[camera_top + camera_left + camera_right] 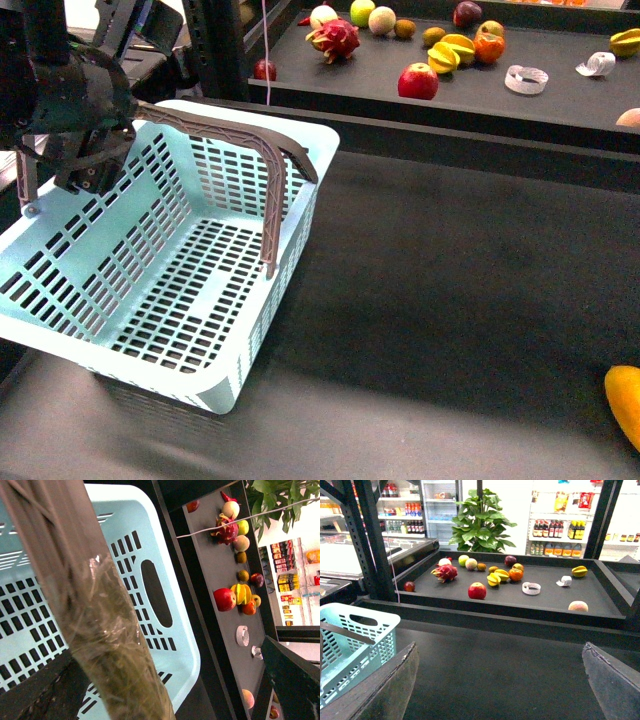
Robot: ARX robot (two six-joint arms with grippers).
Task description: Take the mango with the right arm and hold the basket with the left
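The pale turquoise basket (190, 270) will hang steeply tilted when I lift it, because my left gripper is on the grey-brown handle (215, 127) well to one side of the handle's middle.
The pale turquoise basket (170, 270) stands at the left of the dark table, empty. Two grey-brown handles (270, 150) are swung up over it, side by side. My left gripper (85, 170) hangs over the basket's far left rim, open. In the left wrist view the taped handle (100, 630) runs between its spread fingers (292, 680) without being clamped. The mango (625, 400) lies at the table's near right edge, partly cut off. My right gripper (500, 690) is open and empty above bare table; it is out of the front view. The basket's corner (365, 630) shows in the right wrist view.
A raised black tray (450, 125) at the back holds a red apple (418, 81), a dragon fruit (337, 40), a ridged yellow fruit (447, 55), an orange (489, 45) and tape rolls (526, 79). Dark table surface (450, 280) lies between basket and mango.
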